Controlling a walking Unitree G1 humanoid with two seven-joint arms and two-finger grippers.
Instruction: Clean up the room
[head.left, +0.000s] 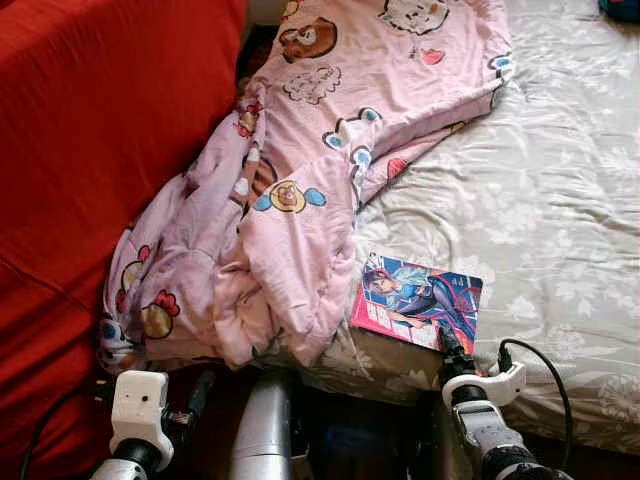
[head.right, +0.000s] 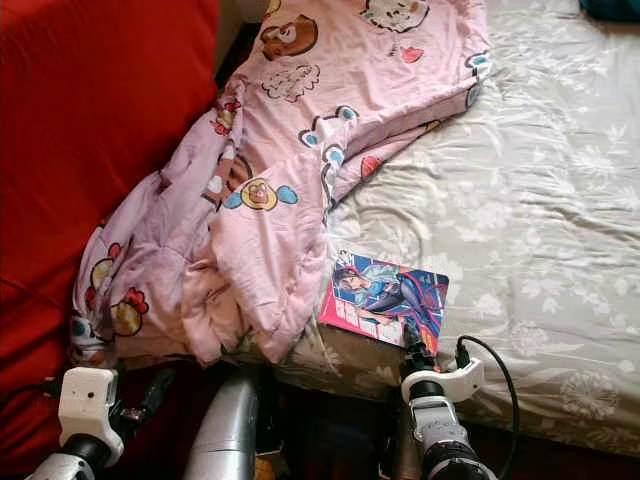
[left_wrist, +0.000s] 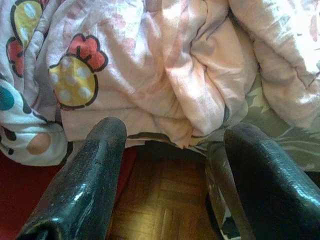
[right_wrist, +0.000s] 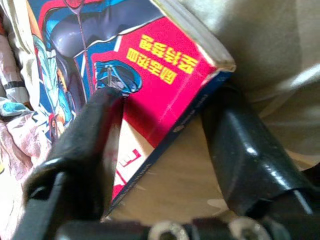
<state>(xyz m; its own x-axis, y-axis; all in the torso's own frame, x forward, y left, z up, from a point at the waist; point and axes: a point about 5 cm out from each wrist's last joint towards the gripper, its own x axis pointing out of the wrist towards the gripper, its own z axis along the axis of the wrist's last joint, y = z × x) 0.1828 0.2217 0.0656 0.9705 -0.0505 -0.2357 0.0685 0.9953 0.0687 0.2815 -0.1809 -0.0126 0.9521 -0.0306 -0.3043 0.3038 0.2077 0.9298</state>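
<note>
My right gripper has the spine (right_wrist: 174, 131) between its fingers, so the comic book (head.left: 418, 303) will stay together and its free pages will fan out a little when I lift it.
A comic book (head.left: 418, 298) with a red and blue cover lies on the bed near its front edge, just right of a crumpled pink cartoon quilt (head.left: 300, 180). My right gripper (head.left: 450, 350) is at the book's near corner. In the right wrist view it is open (right_wrist: 165, 105), one finger over the cover (right_wrist: 150, 65) and the other beside the spine. My left gripper (left_wrist: 175, 135) is open and empty, raised in front of the quilt's hanging edge (left_wrist: 165, 75).
The bed carries a grey floral sheet (head.left: 560, 200). A large red fabric surface (head.left: 90, 130) rises along the left, against the quilt. Wooden floor (left_wrist: 165, 200) shows under the bed's edge. A dark blue item (head.left: 620, 8) sits at the far right corner.
</note>
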